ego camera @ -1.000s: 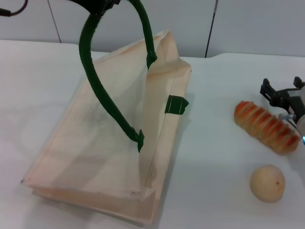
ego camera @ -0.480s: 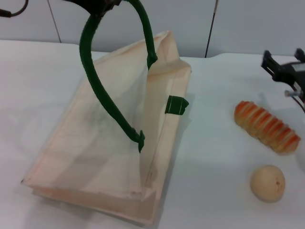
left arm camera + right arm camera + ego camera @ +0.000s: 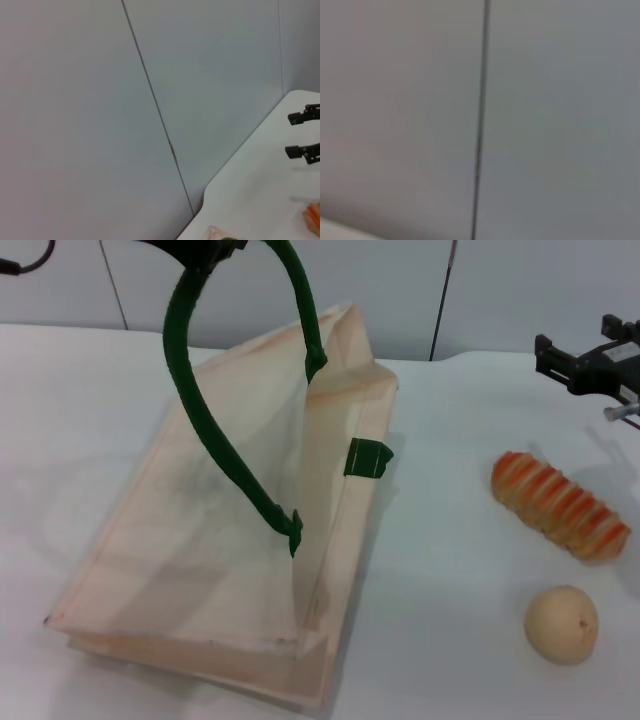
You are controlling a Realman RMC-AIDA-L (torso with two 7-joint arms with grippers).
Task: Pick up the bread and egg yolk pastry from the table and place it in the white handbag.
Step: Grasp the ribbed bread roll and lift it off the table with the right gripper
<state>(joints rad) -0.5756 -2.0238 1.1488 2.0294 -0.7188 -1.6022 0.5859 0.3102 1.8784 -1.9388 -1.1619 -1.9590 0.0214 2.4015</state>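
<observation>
The bread is nearer than the wall (image 3: 540, 300) my right gripper points at, so next I pull the gripper back and tilt its fingers down over the bread's middle (image 3: 566, 508).
The white handbag (image 3: 230, 540) lies on the table with its mouth pulled open. One dark green handle (image 3: 200, 410) is lifted high, and my left gripper (image 3: 205, 248) is shut on it at the top edge of the head view. The bread (image 3: 560, 505), a striped tan loaf, rests on the table at the right. In front of it sits the egg yolk pastry (image 3: 561, 623), a round pale ball. My right gripper (image 3: 572, 342) hangs open and holds nothing, above and behind the bread. The left wrist view also shows the right gripper (image 3: 302, 132), its two fingers apart.
A white table (image 3: 450, 570) carries everything, and a grey panelled wall (image 3: 500, 290) stands behind it. The bag's second green handle tab (image 3: 368, 459) sticks out toward the bread. The right wrist view shows only the wall.
My right gripper has risen from beside the bread and moved back toward the wall, empty. The bread, the pastry and the bag have stayed put.
</observation>
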